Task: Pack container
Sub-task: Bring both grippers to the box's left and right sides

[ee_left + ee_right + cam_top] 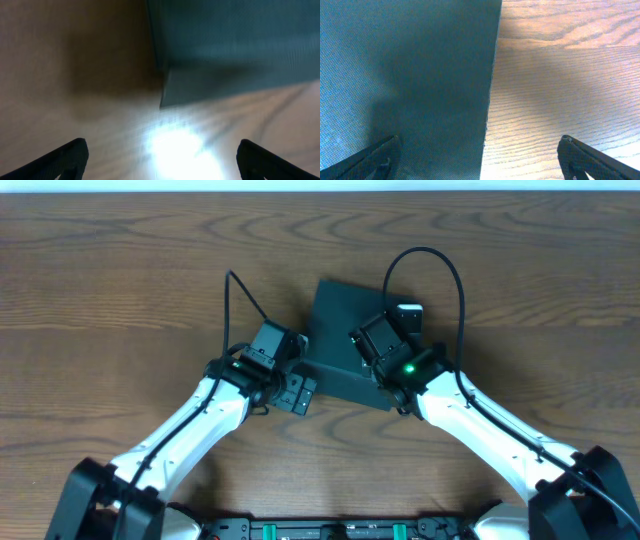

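Observation:
I can see the container lies crooked (342,330) with my left gripper off its near corner. Next, I move both grippers outside its opposite sides (312,325) and turn the container straight.
The container (340,330) is a dark teal-black square box lying flat in the middle of the table, and its top looks shut. My left gripper (162,145) is open just off the box's near left corner (165,95), with only bare table between its fingers. My right gripper (480,139) is also open and hovers low over the container's right edge (492,75). One of its fingers is above the lid and the other above the wood. From overhead both wrists (270,345) (380,340) crowd the box and hide the fingertips.
The small white-edged block at the container's far right corner is part of my right gripper. Black cables (440,265) loop above both wrists. A bright glare patch (180,150) lies on the wooden table (120,290).

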Tool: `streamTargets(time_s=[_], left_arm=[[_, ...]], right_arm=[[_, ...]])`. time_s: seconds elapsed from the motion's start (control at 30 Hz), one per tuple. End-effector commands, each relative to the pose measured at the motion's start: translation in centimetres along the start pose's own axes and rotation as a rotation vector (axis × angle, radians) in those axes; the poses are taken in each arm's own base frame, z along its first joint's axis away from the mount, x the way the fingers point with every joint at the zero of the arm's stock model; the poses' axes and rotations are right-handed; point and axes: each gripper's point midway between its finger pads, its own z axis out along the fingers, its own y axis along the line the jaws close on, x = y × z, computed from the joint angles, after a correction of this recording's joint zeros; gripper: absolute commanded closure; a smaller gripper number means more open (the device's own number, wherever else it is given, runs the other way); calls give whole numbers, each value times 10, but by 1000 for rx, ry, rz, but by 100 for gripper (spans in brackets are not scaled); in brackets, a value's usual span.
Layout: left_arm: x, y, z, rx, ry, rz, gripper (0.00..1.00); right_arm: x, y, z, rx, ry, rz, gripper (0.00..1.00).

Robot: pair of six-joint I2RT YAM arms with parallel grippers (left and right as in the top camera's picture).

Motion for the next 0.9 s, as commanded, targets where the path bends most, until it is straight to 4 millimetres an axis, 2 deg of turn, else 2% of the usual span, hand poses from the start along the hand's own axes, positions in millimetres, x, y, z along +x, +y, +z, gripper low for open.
streamTargets(time_s=[0.0, 0.13, 0.4, 0.6, 0.87], left_arm=[[11, 1, 19, -19, 49, 9, 4], [6, -5, 36, -48, 33, 9, 4], [-1, -19, 45, -64, -3, 36, 4], [-14, -3, 43, -157, -62, 21, 4], [-33, -4, 49, -161, -141, 17, 4]], right_arm=[[3, -1, 6, 15, 18, 4, 1], [3, -1, 6, 15, 18, 4, 1], [2, -1, 6, 13, 15, 6, 1], [2, -1, 6, 12, 13, 7, 1], [2, -1, 6, 12, 13, 7, 1]])
